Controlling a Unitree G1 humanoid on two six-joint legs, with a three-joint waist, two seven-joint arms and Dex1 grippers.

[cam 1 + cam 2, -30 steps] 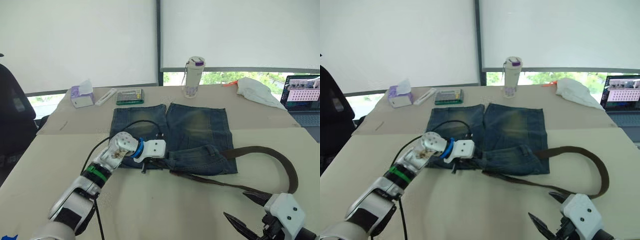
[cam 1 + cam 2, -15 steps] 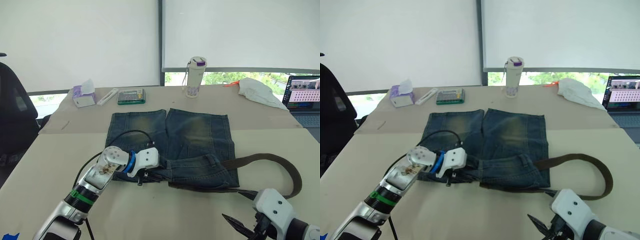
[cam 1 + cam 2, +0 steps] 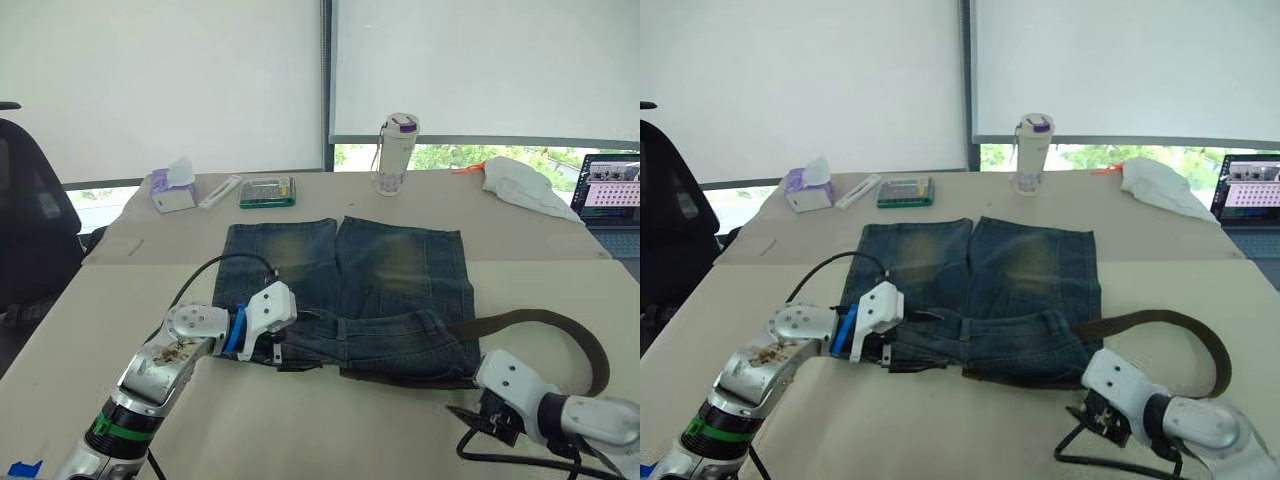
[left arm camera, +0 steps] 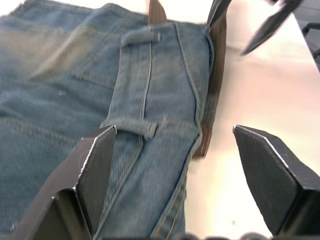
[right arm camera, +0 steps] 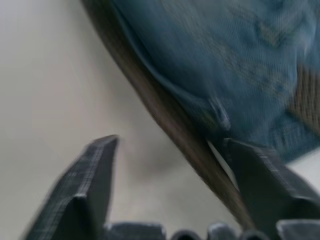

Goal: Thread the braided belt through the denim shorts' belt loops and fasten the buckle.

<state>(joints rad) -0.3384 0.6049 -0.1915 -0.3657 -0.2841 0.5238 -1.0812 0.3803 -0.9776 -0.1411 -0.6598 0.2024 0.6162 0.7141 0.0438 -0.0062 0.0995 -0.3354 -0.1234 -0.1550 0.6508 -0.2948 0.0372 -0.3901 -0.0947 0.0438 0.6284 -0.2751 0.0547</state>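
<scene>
I expect the braided belt, doubled back in a slack loop (image 3: 595, 352), to swing its near run (image 3: 405, 381) over the waistband with the loop still bent when I carry it.
The denim shorts (image 3: 345, 285) lie flat on the table, waistband toward me. The braided belt (image 3: 560, 322) runs along the waistband's near edge and curves in a loop to the right. My left gripper (image 3: 274, 348) is open at the waistband's left end. In the left wrist view its fingers (image 4: 95, 160) stand wide over a belt loop (image 4: 142, 128), and the belt (image 4: 215, 80) lies against the waistband edge. My right gripper (image 3: 478, 408) is at the shorts' near right corner, open, with the belt (image 5: 170, 127) between its fingers (image 5: 87, 175). The buckle is hidden.
Along the table's far edge stand a tissue box (image 3: 173, 190), a green box (image 3: 267, 191), a bottle (image 3: 397, 152) and a white cloth (image 3: 520, 185). A laptop (image 3: 608, 200) sits far right, a black chair (image 3: 35, 230) at left.
My left gripper has opened and drawn back to the left along the waistband. My right gripper has moved in over the belt at the shorts' right corner, its fingers narrowing.
</scene>
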